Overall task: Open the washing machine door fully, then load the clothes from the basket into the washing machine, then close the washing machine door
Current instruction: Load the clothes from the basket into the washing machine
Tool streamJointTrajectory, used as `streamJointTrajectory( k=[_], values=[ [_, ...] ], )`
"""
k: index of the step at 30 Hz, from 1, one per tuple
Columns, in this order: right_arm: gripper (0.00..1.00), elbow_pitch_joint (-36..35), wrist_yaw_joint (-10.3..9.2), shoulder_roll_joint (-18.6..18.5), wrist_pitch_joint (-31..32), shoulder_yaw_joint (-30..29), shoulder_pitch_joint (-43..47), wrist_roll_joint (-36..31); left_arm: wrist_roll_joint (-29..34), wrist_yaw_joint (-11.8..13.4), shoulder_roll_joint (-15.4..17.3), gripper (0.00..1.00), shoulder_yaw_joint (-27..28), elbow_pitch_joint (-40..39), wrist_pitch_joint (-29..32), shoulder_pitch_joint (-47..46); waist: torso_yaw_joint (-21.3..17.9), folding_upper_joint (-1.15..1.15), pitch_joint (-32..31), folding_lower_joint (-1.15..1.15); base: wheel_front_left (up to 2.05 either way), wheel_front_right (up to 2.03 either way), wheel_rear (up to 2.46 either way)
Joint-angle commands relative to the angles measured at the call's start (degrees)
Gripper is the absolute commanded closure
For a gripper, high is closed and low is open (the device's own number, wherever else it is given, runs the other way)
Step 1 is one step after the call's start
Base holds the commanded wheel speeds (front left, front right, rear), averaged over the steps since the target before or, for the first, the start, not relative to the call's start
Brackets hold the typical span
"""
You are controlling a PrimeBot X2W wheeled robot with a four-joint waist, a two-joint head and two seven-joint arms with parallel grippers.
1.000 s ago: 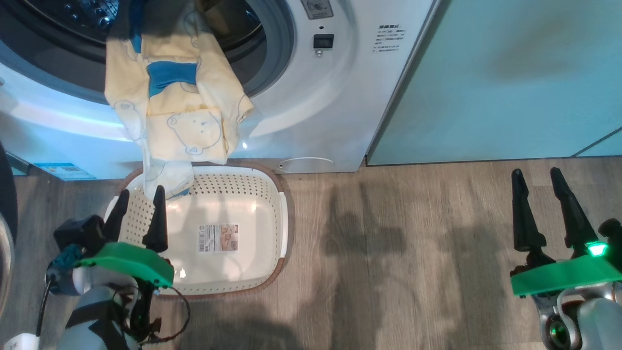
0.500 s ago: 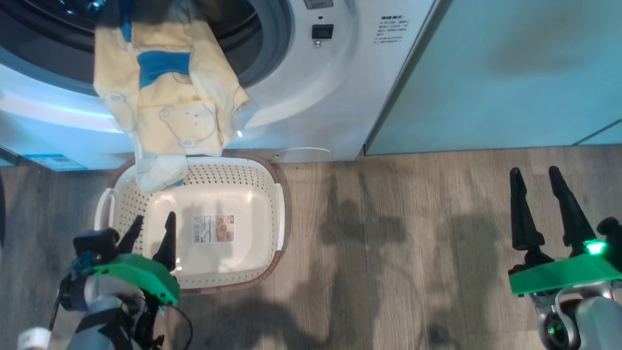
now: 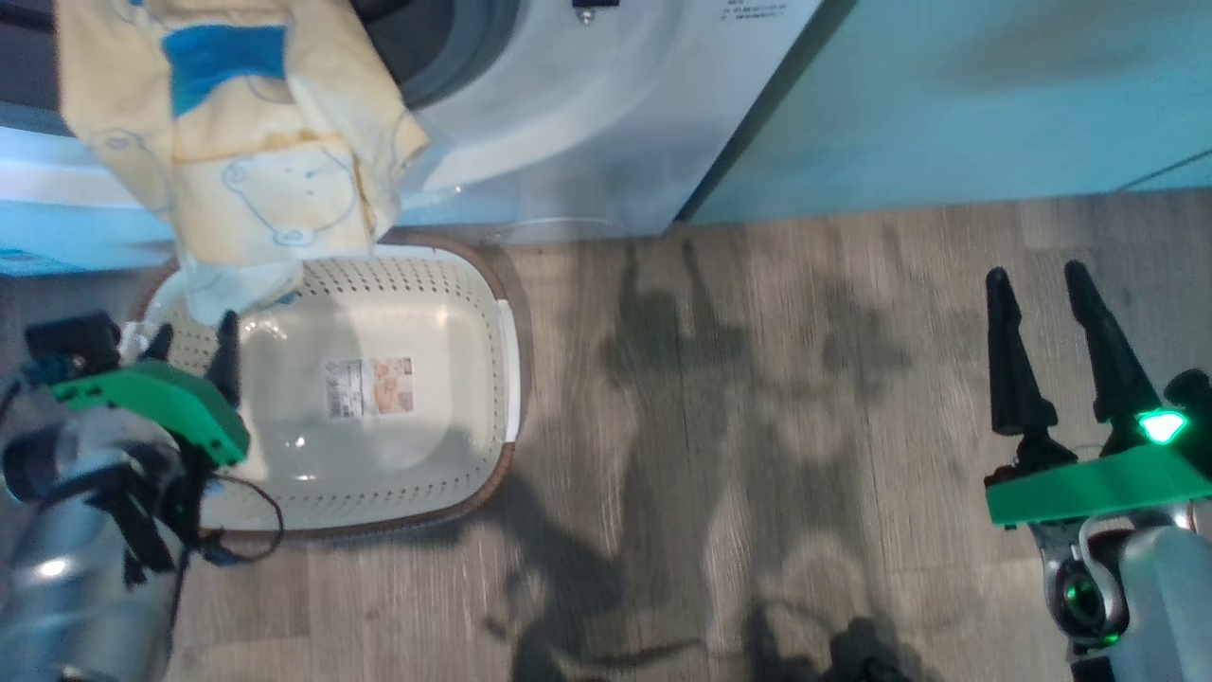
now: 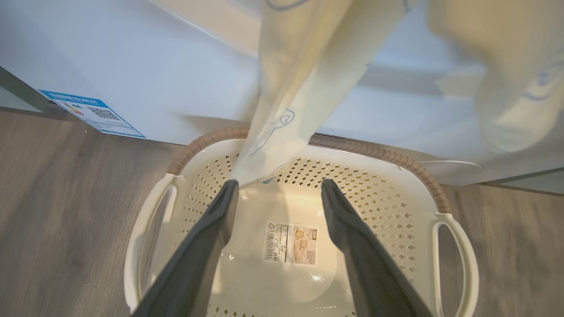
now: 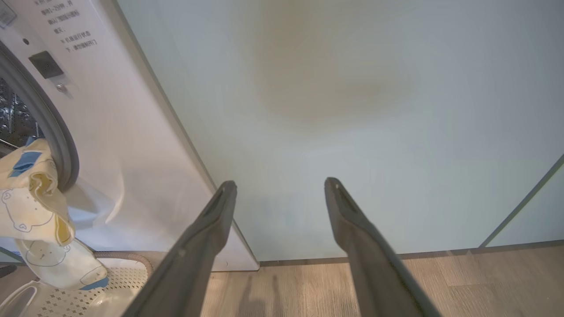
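The clothes (image 3: 267,159)' tail (image 3: 233,289) hangs down limp into the basket, so the clothes will fold over and bunch up inside the washing machine when I push them in.
Pale yellow clothes (image 3: 237,142) with blue line drawings and a blue patch hang out of the washing machine (image 3: 568,114) opening and down its white front. Their tail dangles into the far left corner of the cream basket (image 3: 507,332). My left gripper (image 3: 194,330) hovers open over the basket's left side. In the left wrist view the clothes' tail (image 4: 282,127) ends right at my left gripper's (image 4: 278,182) one fingertip; I cannot tell if they touch. My right gripper (image 3: 1034,275) is open and empty, far right above the floor. The washing machine door is out of view.
The basket floor (image 4: 246,281) holds a paper label (image 4: 291,243). A blue sticker (image 4: 92,112) sits low on the machine. A mint green cabinet (image 5: 352,110) stands right of the machine, straight ahead of my right gripper (image 5: 280,182). Wood floor (image 3: 757,426) lies between the arms.
The head camera has moved, so the machine, clothes and basket sit higher and further left in the view. My left gripper stays open over the basket's left side. The right arm has barely moved.
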Motion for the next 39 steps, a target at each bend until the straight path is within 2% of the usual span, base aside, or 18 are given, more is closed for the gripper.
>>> streamJointTrajectory(
  k=[1, 10, 17, 25, 26, 27, 32, 39],
  values=[
    [0.00, -1.88, 0.25, -1.17, -0.38, 0.95, -0.74, 0.49, -0.42, -0.02, 2.80, 0.00, 1.39, -0.02, 0.09, -1.21, -0.91, 0.00, 1.57, -0.01, 0.00, 0.00, 0.00],
    [0.00, -2.55, 0.25, -1.68, -0.38, 1.35, -2.77, 0.21, -2.40, -0.03, 6.45, 0.00, 0.67, 9.18, 0.05, -10.45, -2.06, 0.00, 6.98, -0.01, 0.00, 0.00, 0.00],
    [0.00, -3.21, 0.25, -1.81, -0.38, 1.43, -4.31, 0.02, -2.54, 0.00, 8.32, 0.00, 0.28, 13.42, -0.80, -16.19, -2.57, 0.00, 10.66, -0.01, 0.00, 0.00, 0.00],
    [0.00, -3.32, 0.25, -1.75, -0.38, 1.70, -5.28, -0.08, -0.96, -0.02, 9.08, 0.00, -4.05, 11.36, -2.70, -19.11, -2.54, 0.00, 12.81, -0.01, 0.00, 0.00, 0.00],
    [0.00, -3.32, 0.25, -1.73, -0.38, 1.60, -5.32, -0.11, -0.98, -0.02, 8.87, 0.61, -5.07, 10.55, -2.85, -19.12, -2.45, 0.00, 12.86, -0.01, 0.00, 0.00, 0.00],
    [0.00, -3.29, 0.25, -1.71, -0.38, 1.50, -5.33, -0.14, -1.04, -0.02, 8.70, 0.98, -6.18, 9.71, -2.97, -19.01, -2.33, 0.00, 12.85, -0.01, 0.00, 0.00, 0.00],
    [0.00, -2.96, 0.25, -1.70, -0.38, 1.38, -5.33, -0.25, -1.73, -0.03, 9.07, 1.00, -11.54, 4.09, -3.42, -16.80, -1.77, 0.00, 11.81, -0.01, 0.00, 0.00, 0.00],
    [0.00, -2.43, 0.25, -1.38, -0.38, 1.35, -5.05, -0.20, -4.32, -0.03, 10.13, 1.00, -14.55, -6.84, -3.46, -10.51, -0.87, 0.00, 9.16, -0.01, 0.00, 0.00, 0.00]
  ],
)
